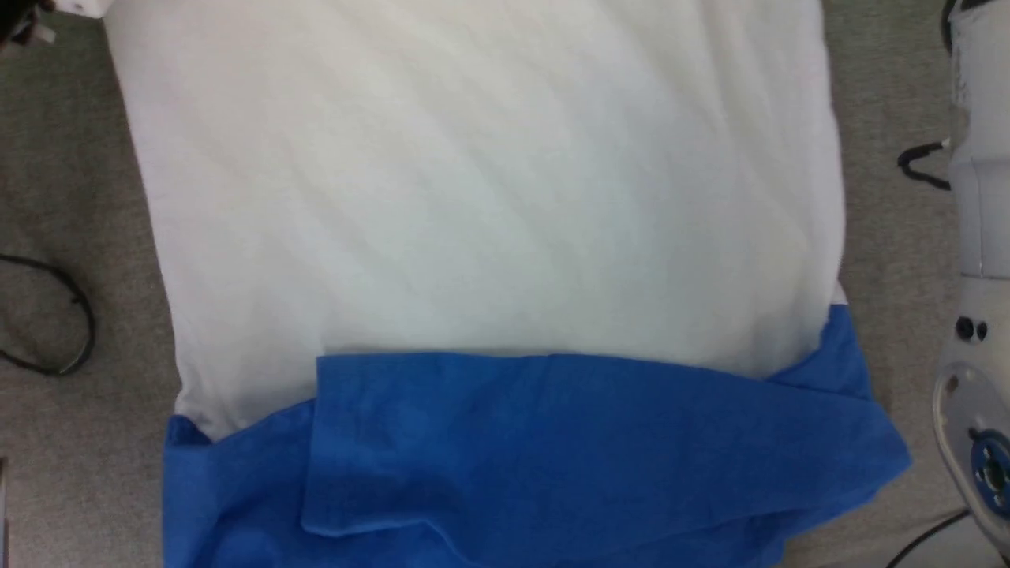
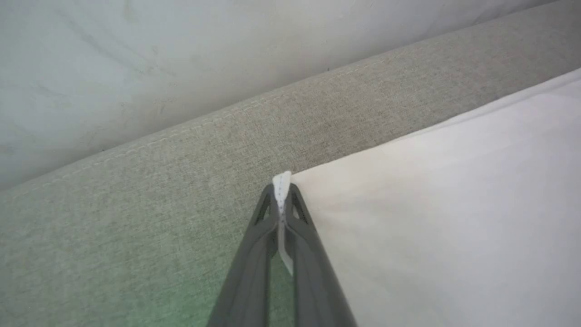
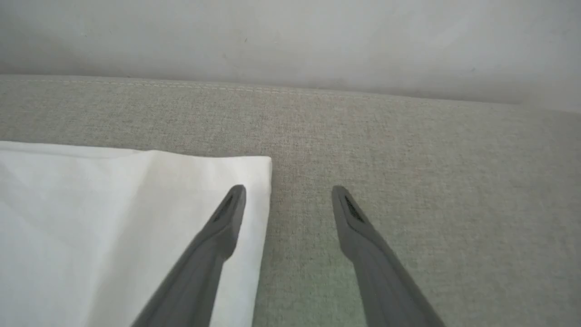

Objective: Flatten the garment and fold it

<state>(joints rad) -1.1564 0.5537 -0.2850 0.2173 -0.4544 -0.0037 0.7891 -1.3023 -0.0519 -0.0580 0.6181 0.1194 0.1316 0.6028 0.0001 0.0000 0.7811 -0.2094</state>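
My gripper will fold the garment's white body over, and the blue sections should still show at the side. Their folded corner sticks out past the white body's edge.
The garment lies spread over the grey cloth surface in the head view, its white body smooth and wide, with blue sections folded across its near end. In the left wrist view my left gripper is shut on a stitched white corner of the garment, which stretches away to the right. My right gripper stands open in the right wrist view: one finger rests over the garment's other white corner, the other finger over bare grey fabric.
Grey woven fabric surrounds the garment, with a stitched seam and a pale wall behind it. Black cables lie at the left and right. A pale robot arm runs down the right edge.
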